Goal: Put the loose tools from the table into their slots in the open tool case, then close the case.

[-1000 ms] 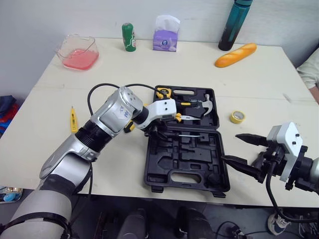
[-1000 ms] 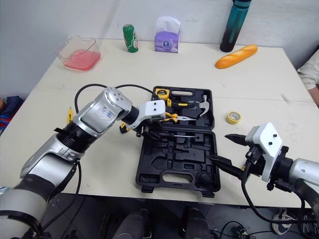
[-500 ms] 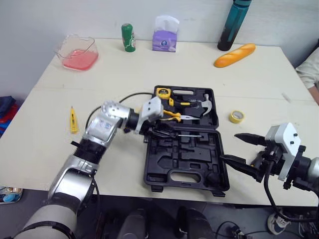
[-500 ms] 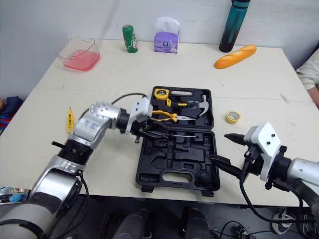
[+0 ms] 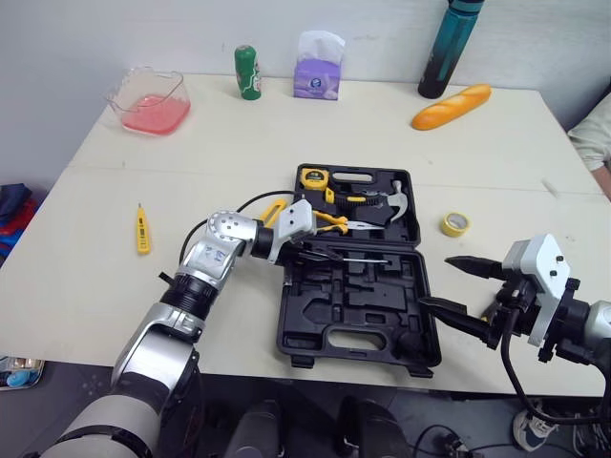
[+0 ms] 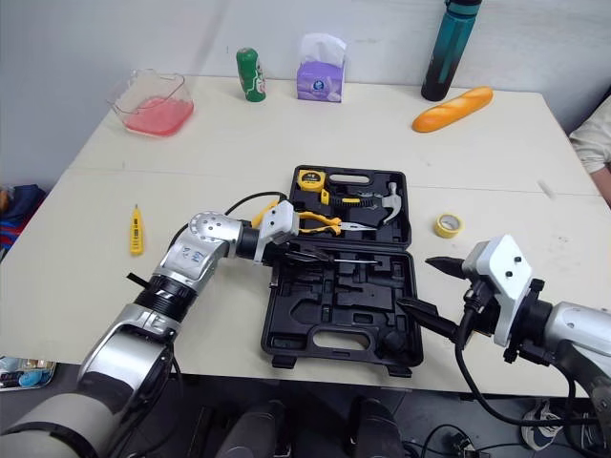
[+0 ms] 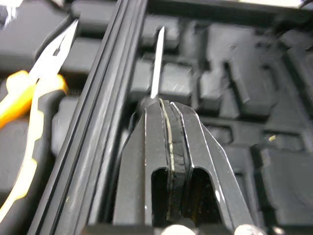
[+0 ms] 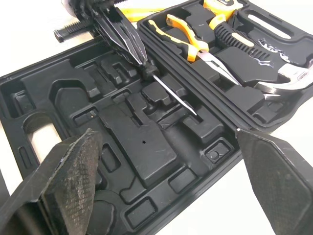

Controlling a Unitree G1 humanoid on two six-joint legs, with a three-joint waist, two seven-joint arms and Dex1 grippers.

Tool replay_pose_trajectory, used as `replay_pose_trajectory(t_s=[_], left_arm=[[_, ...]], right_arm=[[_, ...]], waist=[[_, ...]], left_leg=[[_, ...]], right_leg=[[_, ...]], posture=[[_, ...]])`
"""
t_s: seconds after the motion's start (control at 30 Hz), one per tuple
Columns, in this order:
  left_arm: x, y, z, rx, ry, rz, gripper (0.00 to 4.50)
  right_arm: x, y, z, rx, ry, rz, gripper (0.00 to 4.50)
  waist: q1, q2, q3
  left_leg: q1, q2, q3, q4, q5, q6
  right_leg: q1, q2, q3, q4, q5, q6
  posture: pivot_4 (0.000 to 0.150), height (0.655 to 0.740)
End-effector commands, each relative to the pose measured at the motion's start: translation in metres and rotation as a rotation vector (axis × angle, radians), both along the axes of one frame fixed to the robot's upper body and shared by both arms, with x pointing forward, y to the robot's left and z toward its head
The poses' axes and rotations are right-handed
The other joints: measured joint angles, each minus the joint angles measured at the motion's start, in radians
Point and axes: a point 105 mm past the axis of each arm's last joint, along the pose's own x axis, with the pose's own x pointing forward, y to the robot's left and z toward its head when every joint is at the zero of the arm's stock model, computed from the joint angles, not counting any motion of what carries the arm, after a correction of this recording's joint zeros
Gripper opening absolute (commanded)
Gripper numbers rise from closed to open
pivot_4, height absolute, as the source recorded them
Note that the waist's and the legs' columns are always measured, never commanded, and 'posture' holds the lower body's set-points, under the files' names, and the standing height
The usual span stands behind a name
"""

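My gripper will lower the second screwdriver, which will fit beside the thin screwdriver's tip, pointing the opposite way, because a wide empty hollow (image 5: 389, 276) lies there.
The black tool case (image 5: 420, 348) lies open in the middle of the table. Its lid half holds a tape measure (image 5: 311, 177), yellow-handled pliers (image 5: 334, 221) and a hammer (image 5: 391, 202). A thin screwdriver (image 8: 176, 95) lies across the moulded base near the hinge. My left gripper (image 5: 318, 252) is shut, its tips touching the screwdriver's black handle; the shaft (image 7: 157, 63) pokes out past them. My right gripper (image 5: 437, 282) stands open, holding nothing, beside the case's front right corner. A yellow tester screwdriver (image 5: 141, 229) and a yellow tape roll (image 5: 454, 224) lie loose on the table.
Along the far edge stand a pink container (image 5: 149, 100), a green can (image 5: 247, 72), a tissue box (image 5: 318, 67), a dark bottle (image 5: 451, 43) and a bread loaf (image 5: 452, 105). A person's sleeve (image 5: 594, 134) shows at the far right.
My left gripper's fingers have closed, and the left arm has dropped low toward the table with its tips staying at the screwdriver. The right arm has moved slightly left, toward the case.
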Motion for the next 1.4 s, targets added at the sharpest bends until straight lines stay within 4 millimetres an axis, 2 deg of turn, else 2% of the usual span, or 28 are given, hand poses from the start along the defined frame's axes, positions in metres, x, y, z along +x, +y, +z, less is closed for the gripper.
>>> replay_pose_trajectory(t_s=[0.03,0.17,0.27,0.47,0.63,0.87,0.93,1.0,1.1,1.13,1.23,1.27,1.33,1.37,1.4], left_arm=[[0.004,0.001,-0.003,0.053,-0.009,0.005,0.05],[0.005,0.002,-0.018,0.136,0.012,0.016,0.05],[-0.002,0.007,-0.036,0.252,0.064,-0.01,0.05],[0.0,0.009,-0.052,0.345,0.054,0.023,0.05],[0.004,0.01,-0.061,0.399,0.065,0.055,0.05],[0.003,0.006,-0.056,0.35,0.094,0.05,0.05],[0.002,0.003,-0.04,0.259,0.12,0.054,0.05],[-0.001,0.003,-0.012,0.107,0.147,0.04,0.05],[-0.007,0.026,0.024,-0.098,0.16,0.077,0.99],[-0.01,0.033,0.03,-0.134,0.169,0.09,1.43],[-0.028,0.07,0.047,-0.276,0.2,0.183,2.86],[-0.038,0.085,0.051,-0.323,0.212,0.212,3.28],[-0.049,0.13,0.047,-0.349,0.206,0.394,4.2],[-0.053,0.152,0.043,-0.343,0.197,0.49,4.46],[-0.058,0.177,0.037,-0.352,0.216,0.6,4.46]], right_arm=[[0.0,0.001,0.004,-0.004,-0.027,0.003,4.5],[0.0,0.002,0.002,-0.004,-0.024,0.003,4.5],[-0.002,0.002,0.0,-0.003,-0.017,-0.001,4.5],[-0.005,-0.001,-0.004,-0.013,-0.004,-0.016,4.5],[-0.007,-0.002,-0.005,-0.018,0.003,-0.027,4.5],[-0.009,-0.005,-0.012,-0.019,0.022,-0.051,4.5],[-0.008,-0.007,-0.013,-0.003,0.025,-0.072,4.5],[-0.008,-0.011,-0.011,0.026,0.021,-0.099,4.5],[-0.01,-0.027,-0.007,0.058,0.028,-0.15,4.5],[-0.01,-0.031,-0.006,0.062,0.031,-0.161,4.5],[-0.018,-0.06,-0.004,0.058,0.053,-0.237,4.5],[-0.02,-0.071,-0.004,0.054,0.062,-0.266,4.5],[-0.027,-0.097,-0.003,0.043,0.084,-0.337,4.5],[-0.03,-0.108,-0.003,0.035,0.093,-0.366,4.5],[-0.033,-0.119,-0.003,0.024,0.104,-0.396,4.5]], waist=[[0.0,0.0,0.0],[-0.001,0.0,0.0],[0.0,-0.001,-0.001],[0.001,-0.001,-0.01],[0.002,-0.001,-0.016],[0.003,-0.001,-0.022],[0.002,-0.001,-0.022],[-0.001,-0.001,-0.022],[-0.017,0.002,-0.02],[-0.024,0.002,-0.019],[-0.029,0.002,-0.018],[-0.029,0.002,-0.018],[-0.032,0.004,-0.017],[-0.032,0.005,-0.016],[-0.031,0.005,-0.016]], left_leg=[[0.0,0.0,0.0,0.0,0.0,0.0],[0.0,0.0,0.0,0.0,0.0,0.0],[0.002,0.0,0.0,0.0,0.0,0.0],[0.004,0.0,0.0,0.0,0.0,0.0],[0.016,0.0,-0.001,-0.001,-0.004,0.003],[0.017,0.0,-0.004,0.0,-0.006,0.004],[0.017,0.0,-0.004,0.0,-0.006,0.004],[0.017,0.0,-0.004,-0.001,-0.006,0.004],[0.015,0.001,-0.003,-0.001,-0.006,0.004],[0.014,0.001,-0.003,-0.002,-0.006,0.004],[0.012,0.001,-0.003,-0.002,-0.006,0.003],[0.012,0.001,-0.003,-0.002,-0.006,0.003],[0.013,0.001,-0.003,-0.003,-0.006,0.003],[0.014,0.001,-0.003,-0.003,-0.006,0.003],[0.016,0.001,-0.003,-0.004,-0.006,0.003]], right_leg=[[0.0,0.0,0.0,0.0,0.0,0.0],[0.0,0.0,0.0,0.0,0.0,0.0],[0.001,0.0,0.0,0.0,0.0,0.0],[0.004,0.0,0.001,0.0,0.0,0.0],[0.016,-0.002,0.002,-0.005,0.0,0.0],[0.021,-0.01,0.001,-0.012,0.0,0.001],[0.021,-0.01,0.001,-0.012,0.0,0.001],[0.02,-0.01,0.001,-0.012,0.0,0.001],[0.018,-0.009,0.001,-0.009,0.0,0.001],[0.016,-0.009,0.0,-0.009,0.001,0.001],[0.015,-0.008,-0.001,-0.009,0.0,0.001],[0.015,-0.007,0.0,-0.009,0.001,0.001],[0.016,-0.008,0.0,-0.01,0.001,0.002],[0.017,-0.008,0.001,-0.011,0.001,0.002],[0.019,-0.009,0.001,-0.012,0.001,0.002]], posture=[[0.15,0.74],[0.15,0.74],[0.15,0.74],[0.15,0.74],[0.15,0.74],[0.15,0.74],[0.15,0.74],[0.15,0.74],[0.15,0.74],[0.15,0.74],[0.15,0.74],[0.15,0.74],[0.15,0.74],[0.15,0.74],[0.15,0.74]])
